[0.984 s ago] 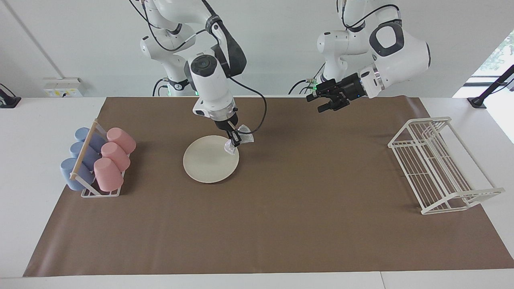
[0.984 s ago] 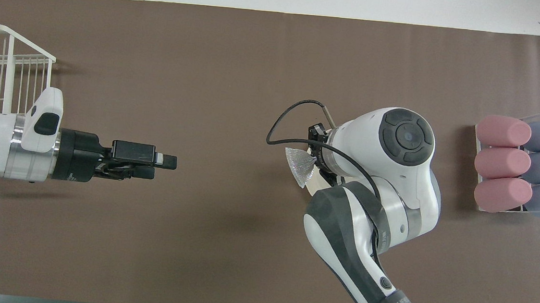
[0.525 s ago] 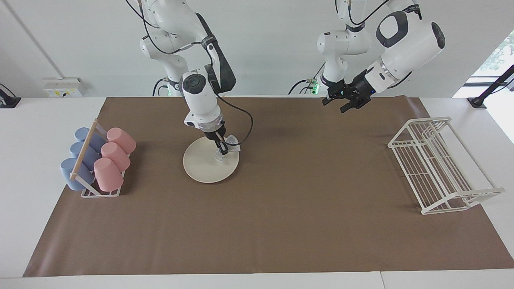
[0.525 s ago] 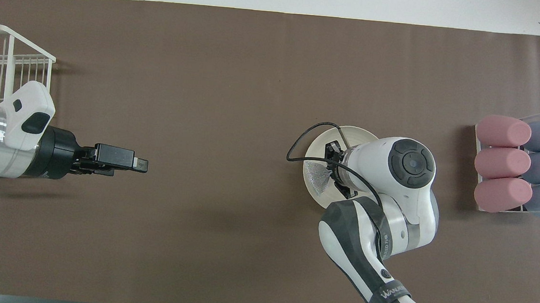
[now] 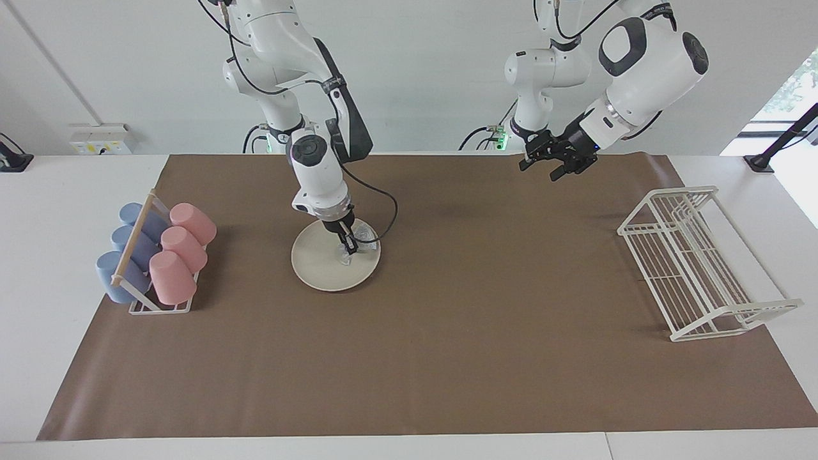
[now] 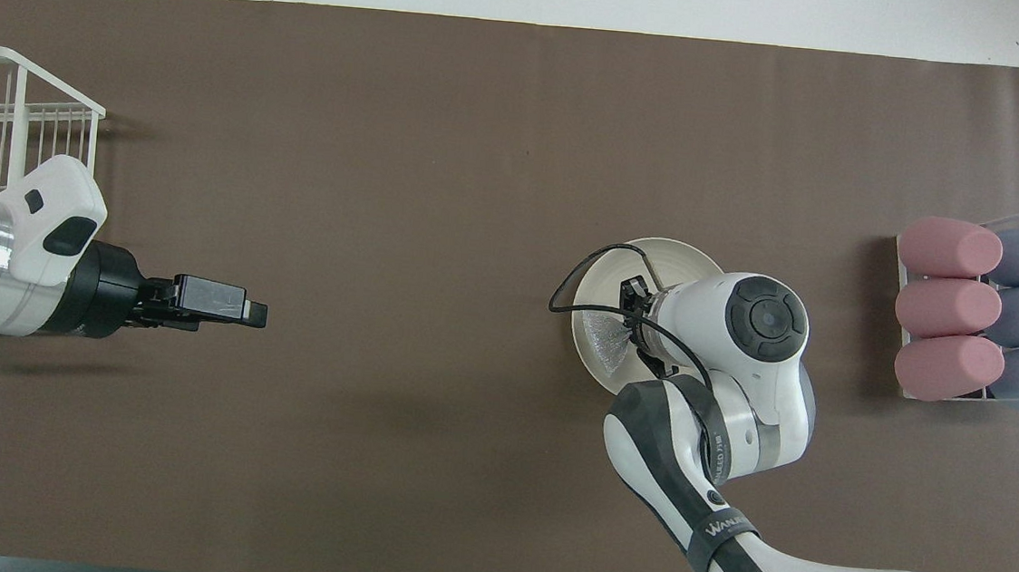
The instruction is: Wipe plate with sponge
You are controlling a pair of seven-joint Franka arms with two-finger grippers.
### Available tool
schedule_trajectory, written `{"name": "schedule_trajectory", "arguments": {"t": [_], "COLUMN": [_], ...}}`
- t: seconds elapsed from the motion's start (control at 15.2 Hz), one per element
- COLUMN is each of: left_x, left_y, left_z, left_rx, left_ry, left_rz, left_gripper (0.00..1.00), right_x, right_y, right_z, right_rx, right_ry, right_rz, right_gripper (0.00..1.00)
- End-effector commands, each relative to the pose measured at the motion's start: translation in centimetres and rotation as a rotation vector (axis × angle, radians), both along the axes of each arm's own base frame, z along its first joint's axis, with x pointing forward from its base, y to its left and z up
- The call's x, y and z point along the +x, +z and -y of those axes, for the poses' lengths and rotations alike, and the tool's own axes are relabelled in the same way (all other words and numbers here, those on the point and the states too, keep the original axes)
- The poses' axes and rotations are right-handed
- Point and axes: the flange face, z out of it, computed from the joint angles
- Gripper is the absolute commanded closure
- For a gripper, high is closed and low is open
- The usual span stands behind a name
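The plate's showing rim (image 6: pixel 588 356) is clean, so I expect to find an empty plate (image 6: pixel 682 260) below my right gripper when I take the sponge away.
The cream-white plate (image 5: pixel 323 265) lies on the brown mat toward the right arm's end; it also shows in the overhead view (image 6: pixel 677 256). My right gripper (image 5: pixel 347 246) points down over the plate's half nearer to the robots. It is shut on the silvery, wrinkly sponge (image 5: pixel 362 239), and the sponge's lower end rests on the plate. In the overhead view the sponge (image 6: pixel 605 341) shows beside the right wrist, which hides much of the plate. My left gripper (image 5: pixel 540 170) waits open and empty, raised over the mat toward the left arm's end, about midway between the mat's front and back; it also shows in the overhead view (image 6: pixel 253 313).
A rack (image 5: pixel 137 300) of pink cups (image 5: pixel 182 246) and blue cups (image 5: pixel 131 246) stands at the right arm's end of the mat. A white wire rack (image 5: pixel 700 262) stands at the left arm's end. A black cable (image 5: pixel 383 220) loops beside the right wrist.
My right gripper has carried the sponge from the plate's rim inward over the plate and lowered it. My left arm has drawn back toward its own end and sunk slightly.
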Motion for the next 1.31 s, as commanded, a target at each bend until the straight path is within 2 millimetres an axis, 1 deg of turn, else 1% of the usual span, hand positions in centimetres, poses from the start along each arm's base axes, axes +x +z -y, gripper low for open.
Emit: {"name": "schedule_trajectory", "arguments": {"t": [0.0,0.2,0.39,0.52,0.59,0.79,0.85,0.92,1.11,1.18,1.25], "left_x": [-0.1,-0.1,-0.1,-0.1,-0.1,0.0,-0.1,-0.1,-0.1,-0.1,-0.1], "left_y": [0.6,0.6,0.6,0.5,0.5,0.5,0.6,0.6,0.5,0.6,0.6], "left_z": [-0.2,-0.2,-0.2,-0.2,-0.2,-0.2,-0.2,-0.2,-0.2,-0.2,-0.2], "left_rx": [0.022,0.022,0.022,0.022,0.022,0.022,0.022,0.022,0.022,0.022,0.022], "left_ry": [0.002,0.001,0.001,0.001,0.002,0.002,0.002,0.002,0.002,0.002,0.002], "left_rz": [0.000,0.001,0.001,-0.001,-0.001,-0.001,0.000,0.000,-0.001,0.000,0.000], "left_gripper": [0.00,0.00,0.00,0.00,0.00,0.00,0.00,0.00,0.00,0.00,0.00], "right_x": [0.0,0.2,0.4,0.7,0.7,0.5,0.3,-0.3,-1.7,-1.9,-1.9], "right_y": [-1.6,-2.0,-2.1,-2.2,-2.2,-2.1,-2.1,-2.3,-3.0,-3.1,-3.1], "right_z": [3.5,6.0,7.4,8.8,8.7,7.7,6.8,4.6,0.5,-0.4,-0.8], "right_rx": [-0.020,-0.024,-0.026,-0.026,-0.026,-0.024,-0.017,-0.015,-0.002,0.023,0.044], "right_ry": [0.061,0.103,0.136,0.146,0.148,0.097,0.062,0.048,-0.053,-0.082,-0.101], "right_rz": [-0.014,-0.021,-0.026,-0.022,-0.022,-0.024,-0.031,-0.038,-0.061,-0.058,-0.055], "right_gripper": [1.00,1.00,1.00,1.00,1.00,1.00,1.00,1.00,1.00,1.00,1.00]}}
